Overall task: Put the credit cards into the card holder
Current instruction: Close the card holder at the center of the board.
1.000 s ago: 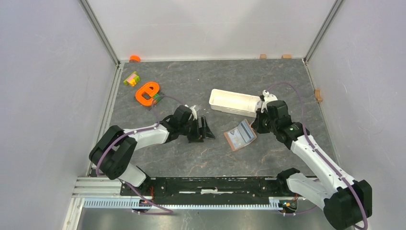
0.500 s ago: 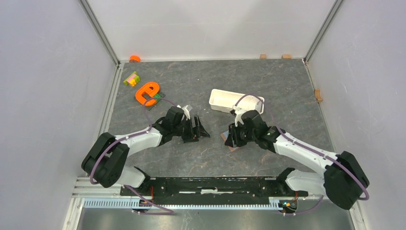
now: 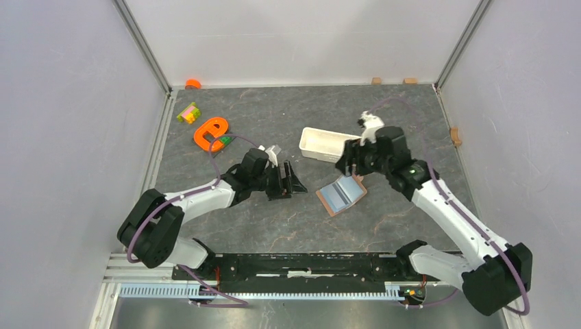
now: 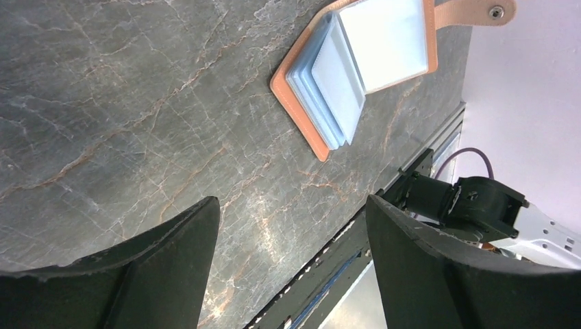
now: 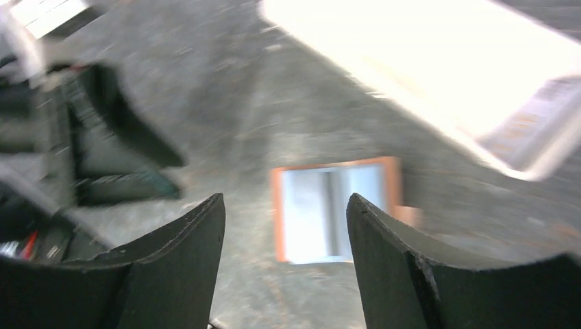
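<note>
The card holder is lying open and its snap flap (image 3: pixel 359 178) is spread out. Next, I move my right gripper down and fold the flap's half (image 3: pixel 351 186) of the card holder over the credit cards.
The card holder (image 3: pixel 327 205) lies open on the table, brown-rimmed, its snap flap (image 4: pixel 490 11) spread out to one side. Pale blue plastic sleeves (image 3: pixel 342 190) sit stacked inside it, also clear in the left wrist view (image 4: pixel 339 82). My right gripper (image 3: pixel 349 164) hovers open just beyond the holder's far edge, nothing between its fingers; its blurred wrist view shows the card holder (image 5: pixel 277 212) below. To the holder's left, my left gripper (image 3: pixel 296 181) stands open and empty, low over the table, pointing toward it.
A long white tray (image 3: pixel 322 144) stands just behind the holder, under the right wrist. An orange toy (image 3: pixel 210 132), a coloured block (image 3: pixel 188 113) and a small orange piece (image 3: pixel 193 83) lie far left. Small wooden blocks (image 3: pixel 376 80) line the far and right edges.
My right gripper went from shut to open, swung left over the holder, then lifted back toward the tray. The holder now lies in view with the sleeves inside. The left arm barely moved.
</note>
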Robot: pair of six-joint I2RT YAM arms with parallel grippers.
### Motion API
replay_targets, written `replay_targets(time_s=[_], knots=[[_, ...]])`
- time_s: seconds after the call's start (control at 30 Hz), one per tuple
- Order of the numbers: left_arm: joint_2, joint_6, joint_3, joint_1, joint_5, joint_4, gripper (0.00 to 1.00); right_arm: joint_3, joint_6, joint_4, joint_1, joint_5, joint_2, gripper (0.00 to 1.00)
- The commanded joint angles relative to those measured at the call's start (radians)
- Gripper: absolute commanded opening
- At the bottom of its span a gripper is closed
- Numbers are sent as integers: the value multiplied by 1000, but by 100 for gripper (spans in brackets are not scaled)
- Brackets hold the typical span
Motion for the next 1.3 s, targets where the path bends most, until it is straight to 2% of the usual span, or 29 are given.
replay_targets(time_s=[0.0,0.17,0.37,0.53,0.73,1.0,1.27], knots=[[15,-37,33,-17,-29,26,84,-1,-115,-147,-203,125,-13,69],[15,-45,32,-25,-38,26,84,-96,-133,-111,-370,187,-23,66],[29,-46,38,-33,-35,26,84,-220,-120,-4,-407,168,-3,63],[47,-46,51,-46,-32,29,84,-279,-163,68,-407,59,50,61],[66,-58,44,-49,-19,61,84,-319,-198,160,-406,-196,84,62],[132,-115,15,-49,31,194,84,-378,-143,277,-358,-294,52,68],[136,-156,23,-49,-5,262,84,-395,-33,356,-161,-157,126,75]])
